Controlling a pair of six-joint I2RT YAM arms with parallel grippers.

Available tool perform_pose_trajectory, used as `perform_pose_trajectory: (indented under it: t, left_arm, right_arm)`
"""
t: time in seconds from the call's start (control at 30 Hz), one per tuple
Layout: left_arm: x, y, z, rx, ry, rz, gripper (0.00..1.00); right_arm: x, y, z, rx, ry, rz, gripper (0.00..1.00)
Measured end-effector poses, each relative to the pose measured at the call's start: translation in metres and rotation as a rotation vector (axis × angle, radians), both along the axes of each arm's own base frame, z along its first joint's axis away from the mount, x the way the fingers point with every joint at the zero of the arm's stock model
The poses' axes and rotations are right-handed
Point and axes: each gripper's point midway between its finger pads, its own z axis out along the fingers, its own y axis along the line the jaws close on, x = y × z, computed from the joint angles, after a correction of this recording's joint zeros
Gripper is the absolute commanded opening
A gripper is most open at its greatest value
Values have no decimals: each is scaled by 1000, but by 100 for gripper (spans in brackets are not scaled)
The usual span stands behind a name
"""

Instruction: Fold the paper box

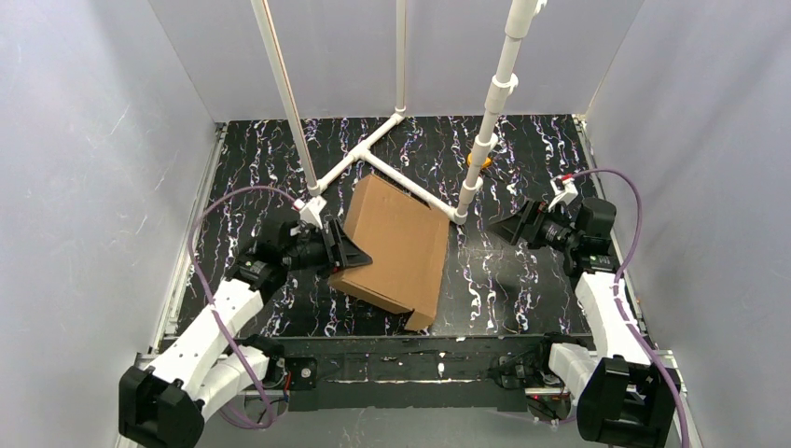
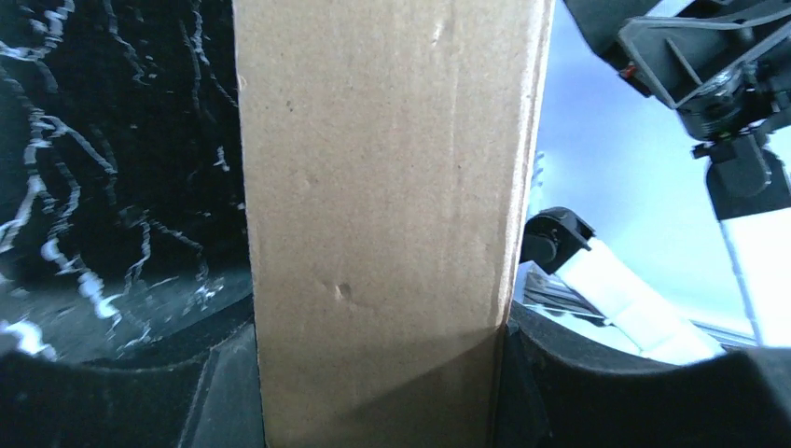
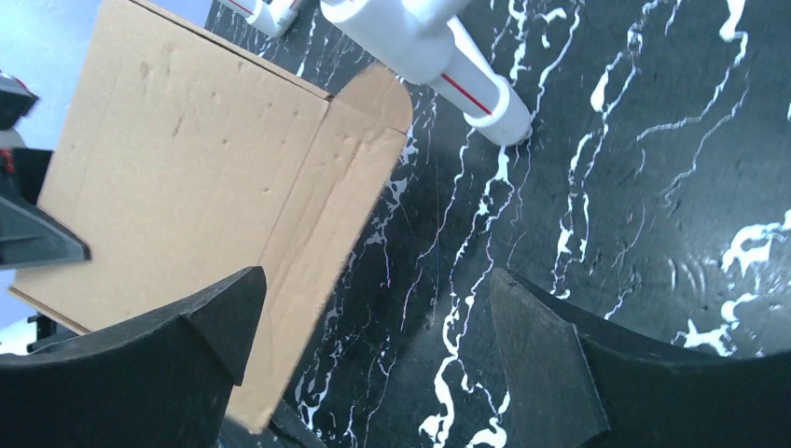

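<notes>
Next, my left gripper turns the box point(image 1: 390, 233) around and puts it down, flap toward this gripper, since the box's rounded flap point(image 1: 430, 289) faces away from it now.
The paper box point(image 1: 396, 245) is a brown cardboard mailer, folded into a shallow box with its lid's front flap still untucked, lying tilted in the middle of the black marbled table point(image 1: 522, 280). My left gripper point(image 1: 347, 252) is at its left side, shut on the box's side wall. In the left wrist view that wall point(image 2: 382, 187) fills the whole gap between both fingers point(image 2: 219, 392). My right gripper point(image 1: 499, 227) stands open to the right of the box, apart from it, over bare table. In the right wrist view the box point(image 3: 187, 177) lies beyond the left fingertip point(image 3: 228, 313), with a rounded flap point(image 3: 378, 98) sticking out.
A white PVC pipe frame point(image 1: 392, 159) with upright poles stands right behind the box; one pipe foot point(image 3: 466, 79) ends near the box's far right corner. A small orange object point(image 1: 485, 161) sits behind a pole. Grey walls enclose the table.
</notes>
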Motion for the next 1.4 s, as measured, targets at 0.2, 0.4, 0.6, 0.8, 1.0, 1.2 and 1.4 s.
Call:
perform_pose_trajectory:
  t: [0.2, 0.4, 0.6, 0.8, 1.0, 1.2, 1.4]
  left_arm:
    - [14, 27, 50, 192, -94, 9, 3]
    - [27, 49, 67, 388, -140, -19, 2]
    - [44, 69, 83, 573, -187, -71, 1]
    - [61, 81, 110, 733, -296, -101, 1]
    - [66, 78, 124, 937, -424, -167, 1]
    - [72, 69, 126, 1158, -553, -224, 0]
    - [69, 49, 111, 1346, -702, -270, 0]
  right_arm:
    - [15, -11, 13, -19, -53, 10, 98]
    - [21, -20, 3, -9, -26, 2, 98]
    - [26, -24, 5, -9, -50, -4, 98]
    - [31, -30, 1, -2, -47, -13, 98]
    - [34, -33, 0, 0, -52, -17, 98]
    - [37, -37, -4, 5, -43, -24, 98]
    - [37, -39, -8, 10, -36, -30, 98]
